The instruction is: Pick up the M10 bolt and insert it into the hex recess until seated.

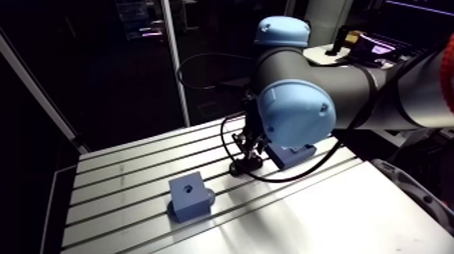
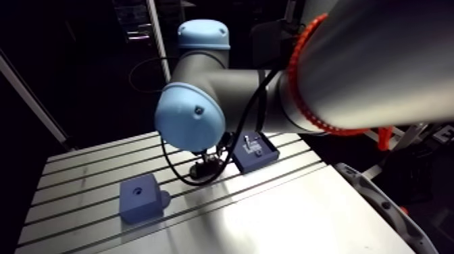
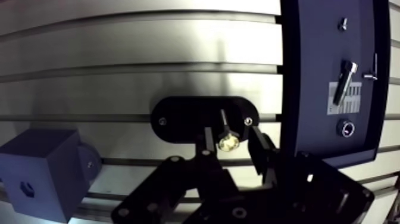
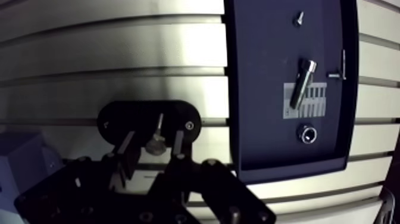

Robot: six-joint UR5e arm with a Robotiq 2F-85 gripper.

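Screws (image 3: 162, 121) are visible at both ends of the black oval plate. The M10 bolt (image 3: 228, 140) will therefore come loose on its own when I lift.
A shiny bolt (image 3: 227, 138) rests on a black oval plate (image 3: 178, 119), its head toward the wrist camera and its shank pointing away. My gripper (image 3: 231, 136) is low over the plate and open. One finger (image 3: 207, 140) stands on each side of the bolt's head, with a small gap to it. A blue cube (image 3: 38, 179) with a hex recess (image 3: 25, 189) in its face sits on the table beside the gripper. In the arm view the cube (image 1: 189, 196) is a short way in front of the gripper (image 1: 246, 161).
A dark blue tray (image 3: 309, 119) lies on the gripper's other side, holding a larger socket-head bolt (image 3: 343, 80), a small screw and a ring-shaped part. The slotted table (image 1: 121, 175) runs under everything. A smooth plate (image 1: 324, 216) covers its near right part.
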